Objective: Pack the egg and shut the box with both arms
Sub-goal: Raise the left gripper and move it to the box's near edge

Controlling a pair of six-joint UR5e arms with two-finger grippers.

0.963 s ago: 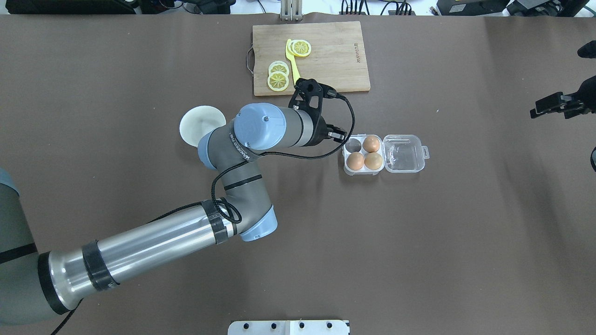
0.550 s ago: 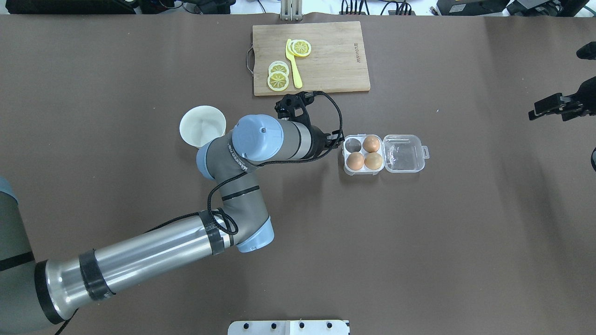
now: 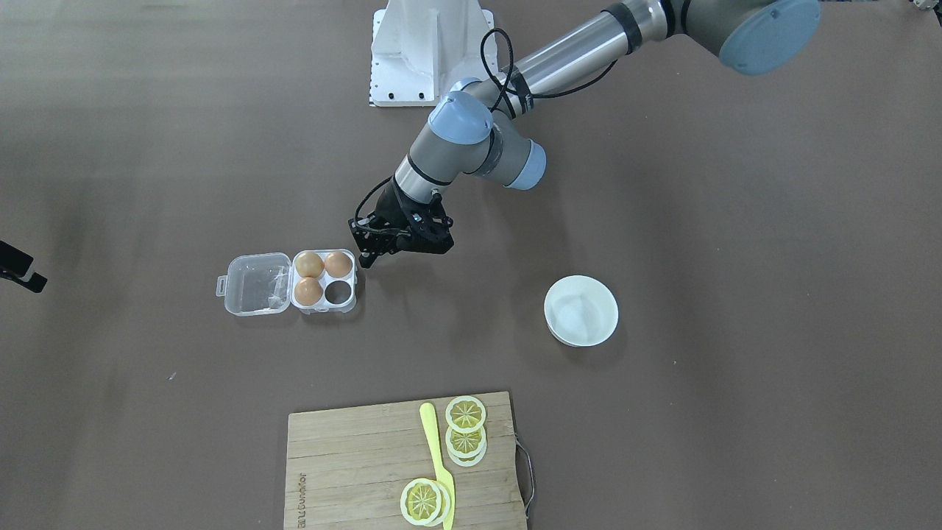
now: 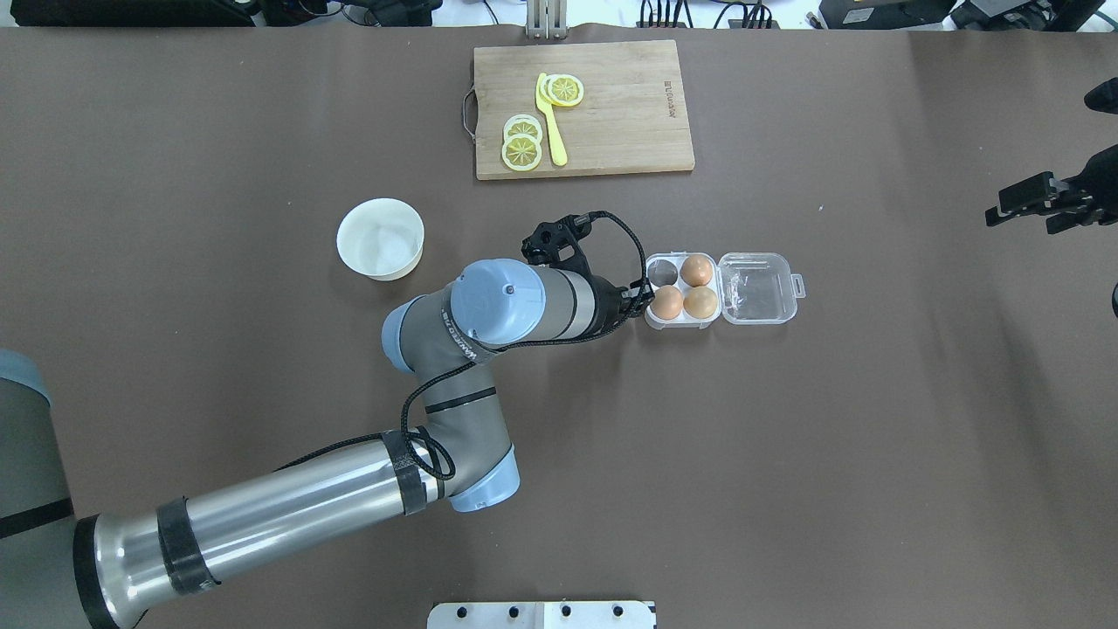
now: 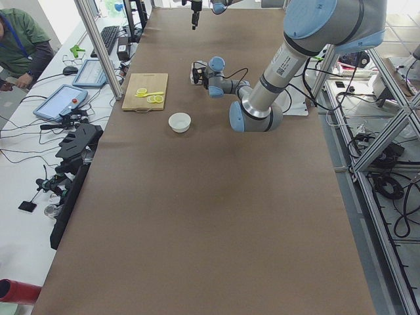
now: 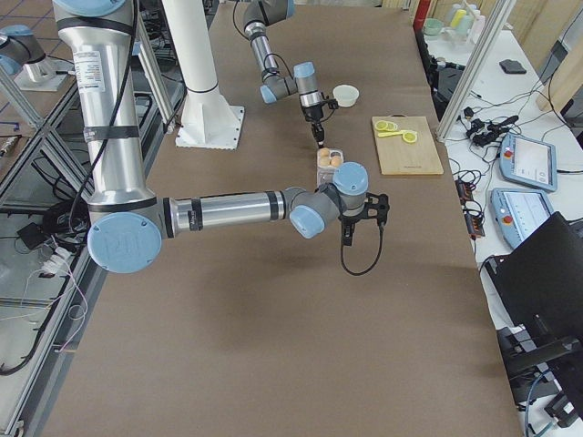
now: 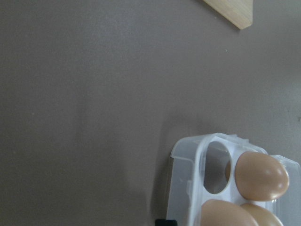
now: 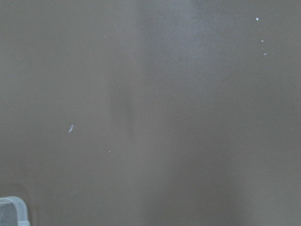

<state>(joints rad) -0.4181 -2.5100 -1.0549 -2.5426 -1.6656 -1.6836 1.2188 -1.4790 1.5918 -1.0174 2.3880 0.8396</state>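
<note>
The lid (image 3: 257,284) lies folded away from my left gripper, so my left gripper should steady the box's edge while my right gripper takes the lid's tab (image 3: 221,286).
The clear box (image 4: 651,321) lies with its lid (image 4: 760,288) folded flat to the right. Brown eggs fill three of its cells: one egg (image 4: 696,270) at the far right, another egg (image 4: 667,301) and a third egg (image 4: 700,302) in the near row. The far-left cell (image 4: 664,273) is empty. My left gripper (image 4: 645,297) hangs at the box's left edge beside the near-left egg, its fingers together and holding nothing; from the front, the left gripper (image 3: 366,260) tapers to a narrow tip. My right gripper (image 4: 1017,203) hovers far right, and I cannot tell its state.
A white bowl (image 4: 381,238) stands left of the box. At the far side lies a wooden cutting board (image 4: 611,114) with lemon slices (image 4: 522,144) and a yellow knife (image 4: 550,131). A white pedestal (image 3: 427,51) is at the robot's base.
My left gripper swung from near the cutting board back toward the robot, down to the box's near-left edge, which uncovered the bowl. The right gripper drifted slightly left.
</note>
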